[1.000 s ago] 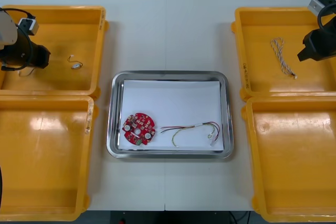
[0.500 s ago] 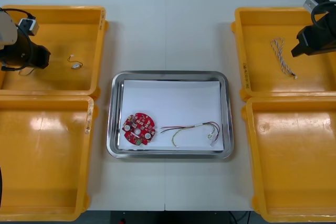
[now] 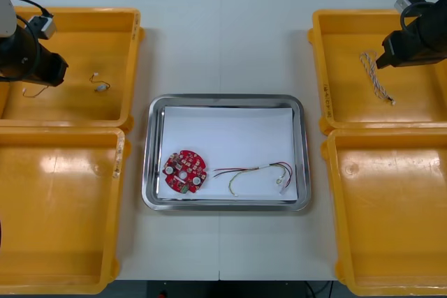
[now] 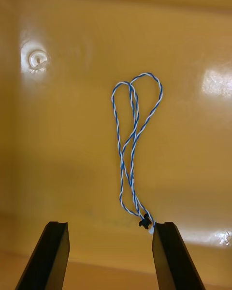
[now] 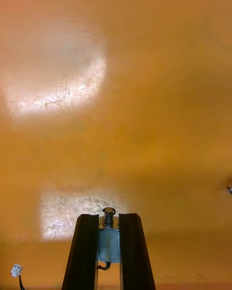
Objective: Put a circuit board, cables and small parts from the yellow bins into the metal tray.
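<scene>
My gripper will keep the twisted blue and white cable's loops (image 4: pixel 137 102) together when it lifts the cable, because they come together in a narrow bundle (image 4: pixel 132 176).
My left gripper (image 3: pixel 56 72) is over the back left yellow bin (image 3: pixel 77 22), shut on a small metal part (image 5: pixel 108 244) that sits between its fingertips (image 5: pixel 108 218) in the left wrist view. A thin wire with a white plug (image 5: pixel 17 269) trails beside it. A second small metal part (image 3: pixel 102 86) lies in that bin. My right gripper (image 3: pixel 386 51) hangs open over the back right bin (image 3: pixel 335 26). The twisted blue and white cable (image 4: pixel 133 150) lies just beyond its fingers (image 4: pixel 54 256), with its plug end near one of them. The metal tray (image 3: pixel 227 100) holds a red circuit board (image 3: pixel 185 170) and a red and yellow cable (image 3: pixel 255 171).
White paper lines the tray. Two more yellow bins stand at the front, one on the left (image 3: pixel 56 270) and one on the right (image 3: pixel 391 270), with nothing in them. Bare table runs between the bins and the tray.
My right gripper has moved left over the back right bin to just above the blue and white cable. My left gripper has shifted slightly toward the far edge with the part.
</scene>
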`<state>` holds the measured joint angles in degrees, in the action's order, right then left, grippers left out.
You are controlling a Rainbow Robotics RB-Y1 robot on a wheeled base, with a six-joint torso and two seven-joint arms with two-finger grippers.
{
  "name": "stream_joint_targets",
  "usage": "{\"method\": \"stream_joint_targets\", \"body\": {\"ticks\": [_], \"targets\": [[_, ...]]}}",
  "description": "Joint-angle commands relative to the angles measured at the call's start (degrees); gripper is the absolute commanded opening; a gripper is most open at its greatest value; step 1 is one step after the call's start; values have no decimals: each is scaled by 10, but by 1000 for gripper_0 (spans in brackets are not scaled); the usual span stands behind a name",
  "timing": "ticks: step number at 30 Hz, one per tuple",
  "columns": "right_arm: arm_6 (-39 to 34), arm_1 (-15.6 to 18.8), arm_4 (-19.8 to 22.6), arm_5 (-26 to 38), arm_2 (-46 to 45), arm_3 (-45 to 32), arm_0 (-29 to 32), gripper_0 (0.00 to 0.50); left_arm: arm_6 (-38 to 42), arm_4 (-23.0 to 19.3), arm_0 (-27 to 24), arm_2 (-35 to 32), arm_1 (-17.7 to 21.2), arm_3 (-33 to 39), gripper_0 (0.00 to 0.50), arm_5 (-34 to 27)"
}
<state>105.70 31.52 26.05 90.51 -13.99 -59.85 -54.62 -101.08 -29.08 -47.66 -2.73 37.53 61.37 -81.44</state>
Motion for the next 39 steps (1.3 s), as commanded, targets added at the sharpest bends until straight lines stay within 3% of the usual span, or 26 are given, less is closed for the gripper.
{"method": "stream_joint_targets", "body": {"ticks": [1, 11, 26, 39], "targets": [[15, -1, -5, -31, 31, 9, -31, 500, -44, 14, 5, -18, 17, 63, 0, -44], [29, -1, -1, -72, 31, 61, -40, 500, 5, 39, 22, -18, 0, 185, 0, -144], [43, -1, -4, -136, 19, 125, -40, 500, 142, 50, 38, 31, -84, 376, 0, -262], [55, -7, 22, -202, 19, 185, -39, 500, 259, 66, 72, 130, -138, 488, 0, -277]]}}
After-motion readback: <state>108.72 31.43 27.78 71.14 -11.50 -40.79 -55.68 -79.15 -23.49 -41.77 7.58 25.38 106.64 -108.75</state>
